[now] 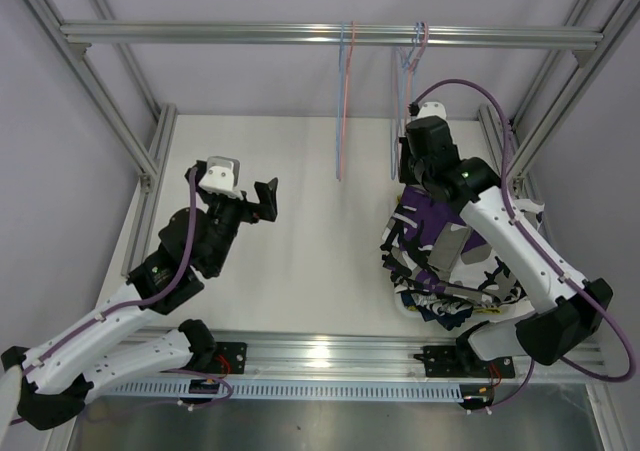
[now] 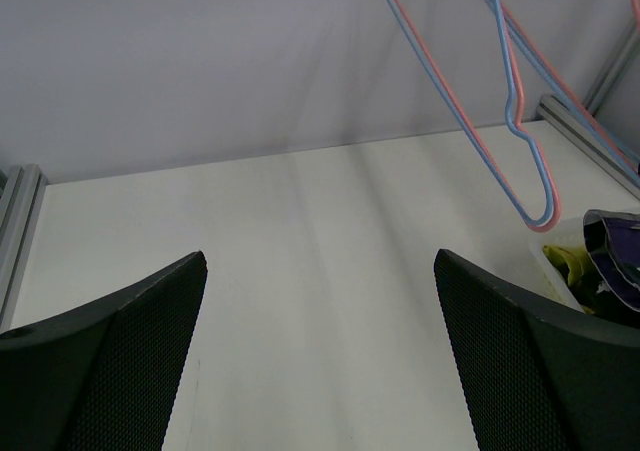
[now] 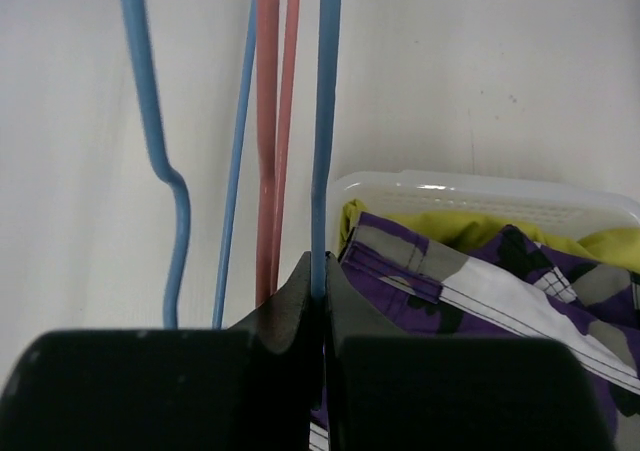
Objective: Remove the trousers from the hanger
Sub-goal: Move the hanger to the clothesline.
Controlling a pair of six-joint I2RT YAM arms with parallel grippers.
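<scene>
The top rail [image 1: 382, 35] is clear between the group with the held blue hanger and the two hangers [image 1: 344, 101] farther left, so my right gripper goes on sliding the blue hanger over and opens there.
Thin blue and pink wire hangers [image 1: 343, 101] hang from the top rail, with a second group of hangers [image 1: 408, 71] to their right. My right gripper [image 3: 322, 271] is shut on a blue hanger wire [image 3: 325, 121], next to pink wires [image 3: 268, 121]. Patterned black, white and purple trousers [image 3: 480, 291] lie over yellow-green trousers [image 3: 450, 229] in a white basket [image 3: 480, 191] just below the gripper. From above, the pile of trousers [image 1: 432, 261] sits partly under my right arm; I cannot tell whether any of it hangs on the held hanger. My left gripper [image 1: 262, 199] is open and holds nothing.
The aluminium frame posts [image 1: 150, 151] and the top rail [image 1: 200, 33] bound the white table [image 1: 310, 261]. In the left wrist view the hangers [image 2: 510, 101] dangle at the upper right above the basket [image 2: 555, 261], above the right one of my wide-apart fingers [image 2: 130, 361].
</scene>
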